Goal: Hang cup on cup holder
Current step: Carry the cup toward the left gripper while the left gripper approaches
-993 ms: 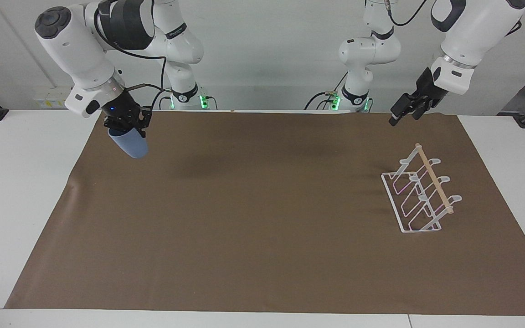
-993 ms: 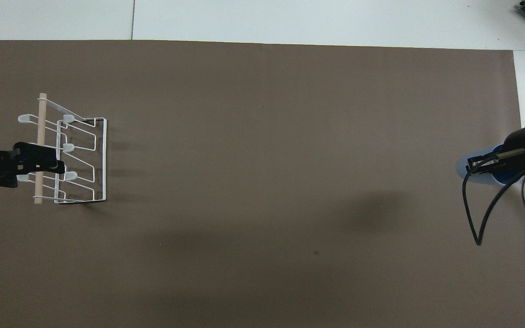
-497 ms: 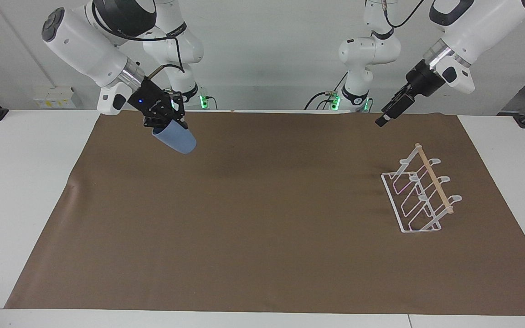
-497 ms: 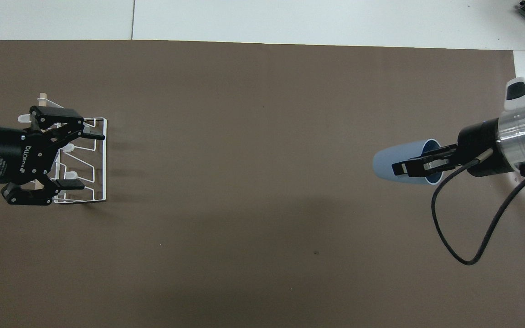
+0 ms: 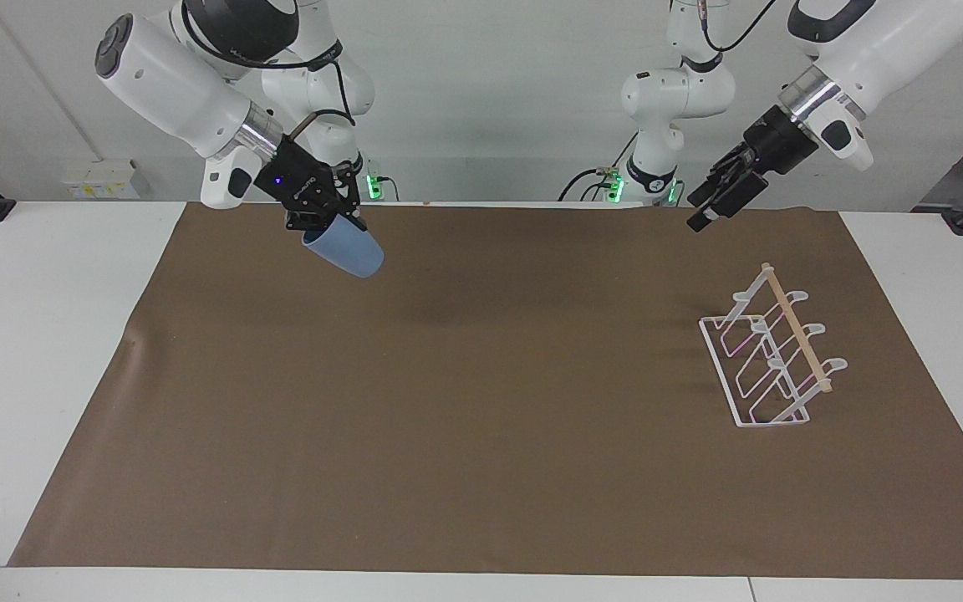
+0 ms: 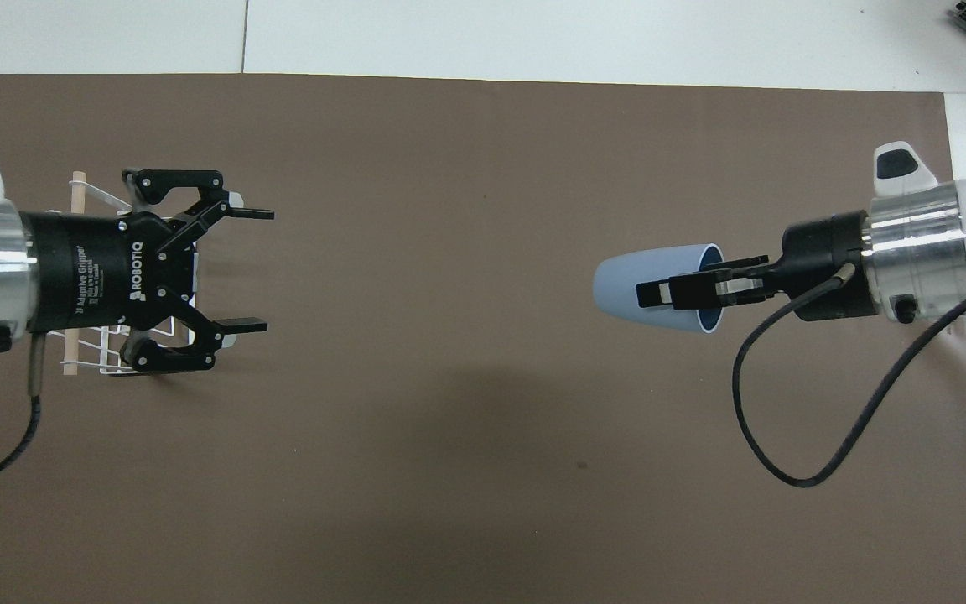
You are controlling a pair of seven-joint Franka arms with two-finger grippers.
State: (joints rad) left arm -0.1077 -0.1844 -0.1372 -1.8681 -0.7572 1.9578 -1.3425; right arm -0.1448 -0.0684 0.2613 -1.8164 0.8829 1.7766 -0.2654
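Note:
The robot's right gripper has the light-blue cup by its rim [image 6: 711,257], a long way from the cup holder, so the robot's left gripper should first grasp the cup by its base [image 6: 608,285].
My right gripper [image 5: 341,224] [image 6: 684,287] is shut on the light-blue cup [image 5: 349,251] [image 6: 642,281], one finger inside the rim and one outside. It holds the cup tilted almost flat in the air over the right arm's end of the brown mat, base pointing toward the middle. The white wire cup holder [image 5: 770,359] with its wooden dowel [image 6: 76,189] stands on the mat at the left arm's end. My left gripper [image 5: 699,213] [image 6: 250,268] is open and empty, raised in the air, and covers much of the holder in the overhead view.
A brown paper mat [image 5: 481,435] covers most of the white table [image 5: 38,334]. Nothing else lies on the mat between the cup and the holder. A black cable [image 6: 785,470] hangs from the right wrist.
My right gripper has carried the cup up and toward the middle of the mat, tilting it flatter. My left gripper has swung toward the middle, over the holder.

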